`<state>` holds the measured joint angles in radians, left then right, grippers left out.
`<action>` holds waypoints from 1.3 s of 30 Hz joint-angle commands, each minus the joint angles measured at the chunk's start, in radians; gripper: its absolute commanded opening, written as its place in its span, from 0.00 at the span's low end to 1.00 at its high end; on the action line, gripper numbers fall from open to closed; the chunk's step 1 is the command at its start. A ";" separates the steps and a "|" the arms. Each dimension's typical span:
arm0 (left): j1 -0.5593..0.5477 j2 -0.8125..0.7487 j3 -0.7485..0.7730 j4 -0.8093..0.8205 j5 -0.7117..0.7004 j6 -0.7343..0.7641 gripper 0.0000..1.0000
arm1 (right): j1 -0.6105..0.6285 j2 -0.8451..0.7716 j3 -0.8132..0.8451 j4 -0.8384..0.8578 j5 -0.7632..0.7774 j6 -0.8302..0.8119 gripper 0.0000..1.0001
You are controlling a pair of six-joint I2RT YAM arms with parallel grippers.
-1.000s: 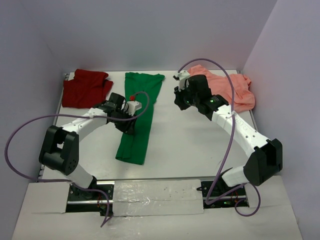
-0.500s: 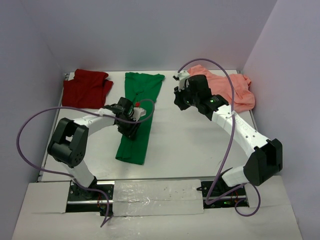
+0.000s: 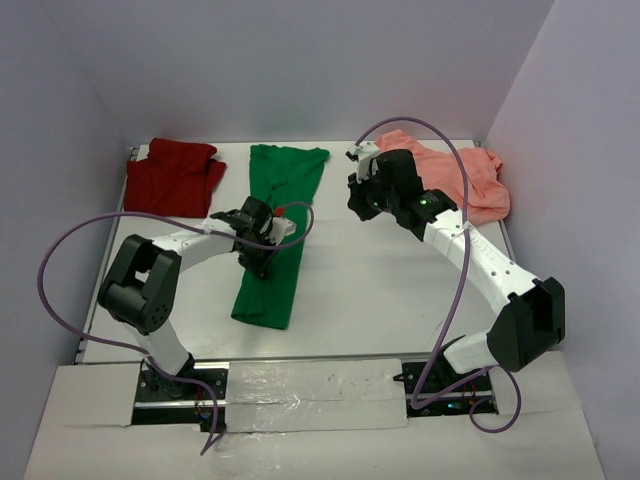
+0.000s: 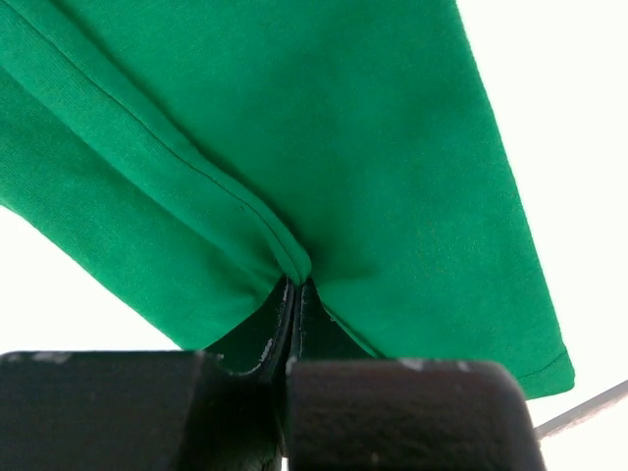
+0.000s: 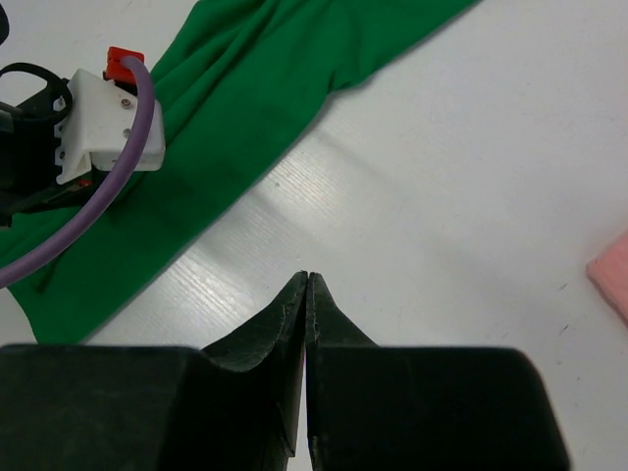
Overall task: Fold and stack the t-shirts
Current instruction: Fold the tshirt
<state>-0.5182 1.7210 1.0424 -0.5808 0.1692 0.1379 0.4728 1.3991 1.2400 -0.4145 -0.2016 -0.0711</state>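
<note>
I can see the green t-shirt's strip (image 3: 284, 267) slanting towards its near end, so I should open my left gripper and lift it clear before my right gripper pulls that end (image 3: 262, 316) straight.
The bright green t-shirt (image 3: 290, 180) lies folded into a long strip down the table's middle left, and it fills the left wrist view (image 4: 392, 147). My left gripper (image 3: 264, 266) is down on the strip's left edge, shut on a pinched fold of green cloth (image 4: 297, 279). The dark red t-shirt (image 3: 172, 178) is bunched at the back left. At the back right the salmon pink t-shirt (image 3: 465, 180) lies crumpled. My right gripper (image 3: 358, 206) hovers over bare table between the green and pink shirts, shut and holding nothing (image 5: 307, 277).
White table (image 3: 380, 280) with purple-grey walls on three sides. The left arm's purple cable (image 3: 60, 270) loops out over the left edge. In the right wrist view the left wrist's white housing (image 5: 103, 123) sits over the green t-shirt (image 5: 255, 88), with a pink corner (image 5: 613, 270) at right.
My left gripper has closed on the green t-shirt's edge after its arm shifted a little to the right. The right arm has not moved.
</note>
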 commanded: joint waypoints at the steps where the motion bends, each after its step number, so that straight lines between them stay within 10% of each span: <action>1: -0.006 -0.032 0.022 0.009 -0.023 -0.006 0.00 | -0.005 -0.008 0.018 0.000 -0.013 0.004 0.08; 20: 0.089 -0.149 0.038 -0.063 -0.019 0.023 0.02 | -0.005 0.008 0.022 -0.010 -0.039 0.001 0.07; 23: 0.109 -0.155 0.024 -0.071 -0.008 0.032 0.23 | -0.005 0.005 0.026 -0.012 -0.036 0.001 0.07; 27: 0.132 -0.172 0.002 -0.077 0.012 0.048 0.99 | -0.005 0.001 0.027 -0.015 -0.039 0.004 0.07; 39: 0.147 -0.207 0.022 -0.070 0.071 0.054 0.99 | -0.005 0.009 0.029 -0.017 -0.041 0.002 0.07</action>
<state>-0.3759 1.5646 1.0180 -0.6479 0.1802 0.1799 0.4728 1.4052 1.2400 -0.4362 -0.2302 -0.0711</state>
